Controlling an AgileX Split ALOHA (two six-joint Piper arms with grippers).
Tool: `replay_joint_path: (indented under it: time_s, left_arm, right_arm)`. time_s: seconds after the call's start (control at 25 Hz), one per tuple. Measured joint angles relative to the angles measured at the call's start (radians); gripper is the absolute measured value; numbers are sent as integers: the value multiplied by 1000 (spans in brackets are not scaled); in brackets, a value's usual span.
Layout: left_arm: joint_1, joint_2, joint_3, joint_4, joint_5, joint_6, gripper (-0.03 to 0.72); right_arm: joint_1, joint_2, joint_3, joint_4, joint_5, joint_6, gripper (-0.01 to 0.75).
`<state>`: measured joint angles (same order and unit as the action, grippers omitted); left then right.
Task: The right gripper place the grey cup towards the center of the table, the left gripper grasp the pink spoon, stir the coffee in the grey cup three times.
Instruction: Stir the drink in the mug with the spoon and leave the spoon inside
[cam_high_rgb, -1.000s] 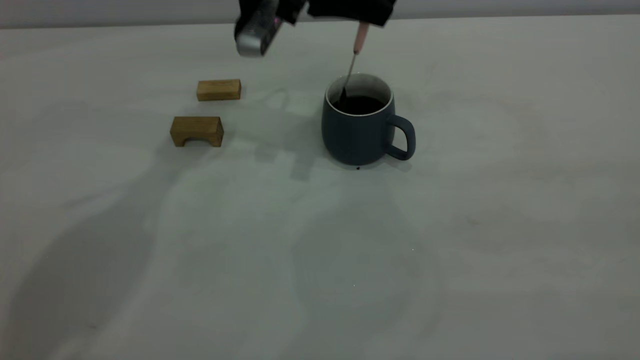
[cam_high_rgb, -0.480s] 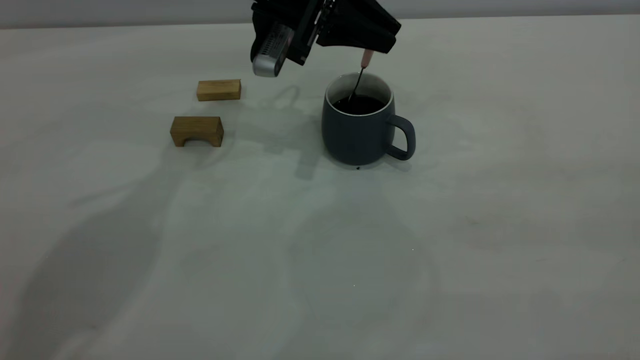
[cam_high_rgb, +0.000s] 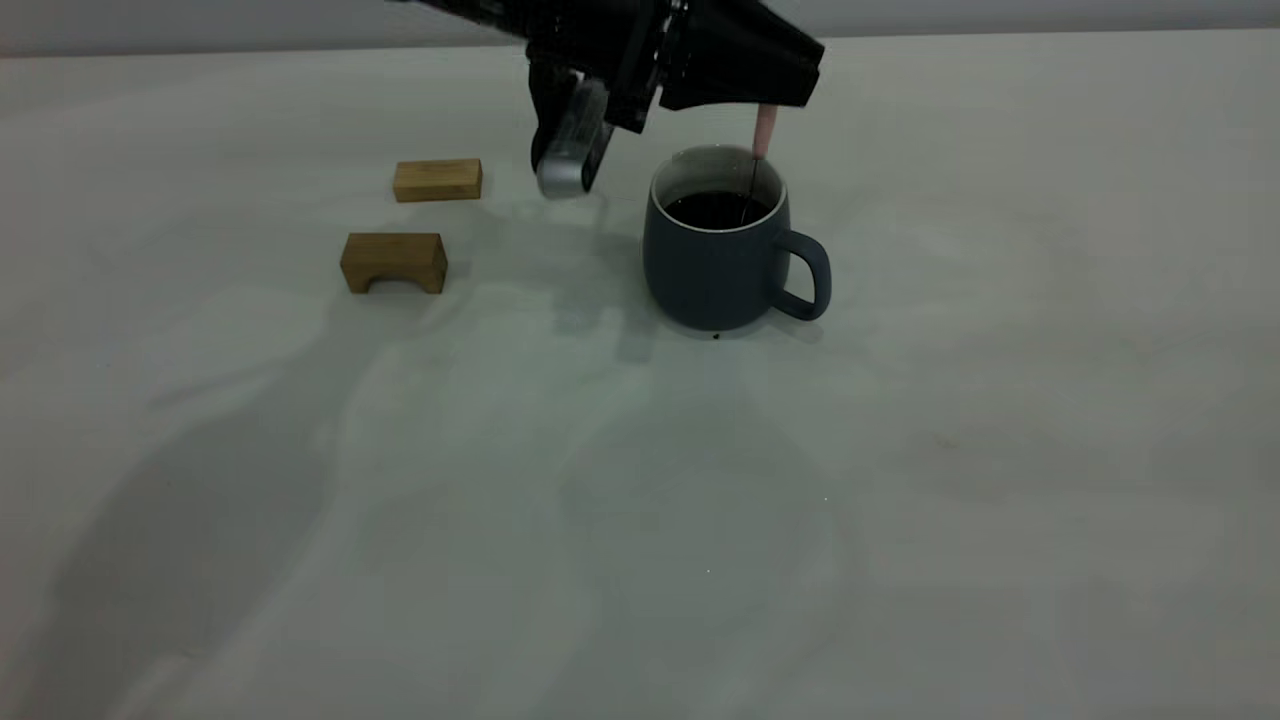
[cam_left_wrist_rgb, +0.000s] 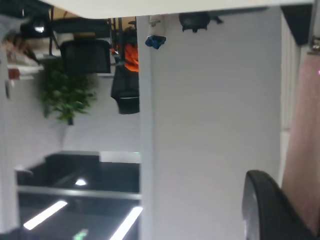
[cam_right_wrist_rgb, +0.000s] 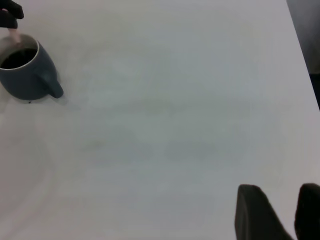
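The pink spoon is getting close to the grey cup's side on the side of the cup's handle, so the robot's left gripper should move the spoon in a sweep back through the coffee toward the wooden blocks.
The grey cup stands upright on the table, handle to the right, with dark coffee inside. My left gripper hovers over the cup's right rim, shut on the pink spoon. The spoon hangs nearly upright, its metal neck dipping into the coffee and its bowl hidden. In the left wrist view the pink spoon handle lies against one black finger. The right wrist view shows the cup far off, with my right gripper open over bare table, holding nothing.
Two wooden blocks lie left of the cup: a flat one and an arch-shaped one. The left arm's silver-grey block hangs between the flat block and the cup. The table's right edge shows in the right wrist view.
The left gripper has come down and shifted right. The spoon has swept from the cup's left side to its right side and stands more upright. The cup has not moved.
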<state>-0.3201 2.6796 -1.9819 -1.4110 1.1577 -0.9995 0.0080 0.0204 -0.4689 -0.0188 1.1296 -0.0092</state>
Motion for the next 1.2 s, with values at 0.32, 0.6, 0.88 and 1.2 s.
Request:
replay_joint_path:
  time_s: [0.32,0.6,0.88,1.2]
  left_arm:
    - [0,-18,-41,156,-72,-167,158]
    - [0,-19,-69,172,-111,31,158]
    - [0,15,-69,21,-7,33,158]
    - [1,15,-72,164,-3,-280,158]
  right_arm:
    - [0,0,0,0,0,0,238]
    - [0,0,0,0,0,0,238]
    - [0,0,0,0,0,0,238]
    - [0,0,0,0,0,0,238]
